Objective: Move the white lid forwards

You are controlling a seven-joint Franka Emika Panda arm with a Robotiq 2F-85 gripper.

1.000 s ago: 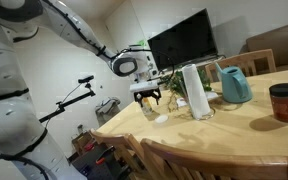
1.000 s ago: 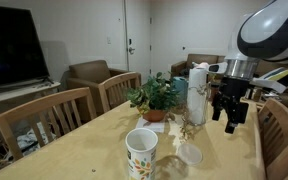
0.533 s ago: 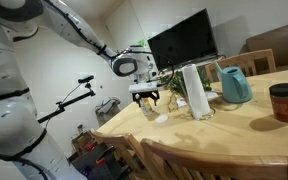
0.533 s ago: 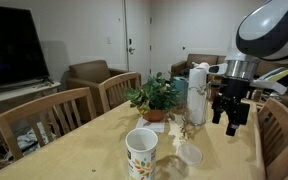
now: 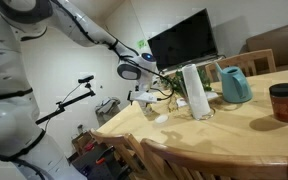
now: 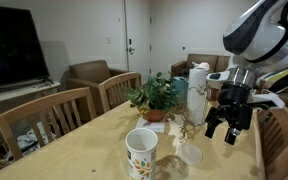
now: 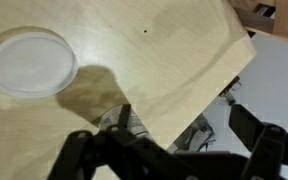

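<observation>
The white lid is away from my gripper, which leans out over the table's edge (image 7: 206, 103), so I should swing my gripper outward over the table and straighten it above the white lid (image 6: 190, 154).
The white lid (image 7: 31, 62) is a flat round disc lying on the wooden table (image 7: 154, 50), at the upper left of the wrist view. It also shows in both exterior views (image 6: 191, 154) (image 5: 161, 118), near the table's edge. My gripper (image 6: 220, 135) hangs open and empty just above the table, beside the lid and tilted. In the wrist view the gripper (image 7: 184, 140) sits over the table's edge, with dark fingers (image 7: 248, 128) spread wide and the lid off to the left. It also shows in an exterior view (image 5: 144, 98).
A patterned paper cup (image 6: 141, 152) stands near the lid. A tall white cylinder (image 6: 197, 92), a potted plant (image 6: 156, 98), a teal jug (image 5: 234, 85) and a dark-lidded red jar (image 5: 284, 102) stand further along the table. Wooden chairs (image 6: 54, 115) line the table's sides.
The arm has swung and tilted; the gripper has dropped a little lower, closer to the lid and the table's edge. The lid has not moved.
</observation>
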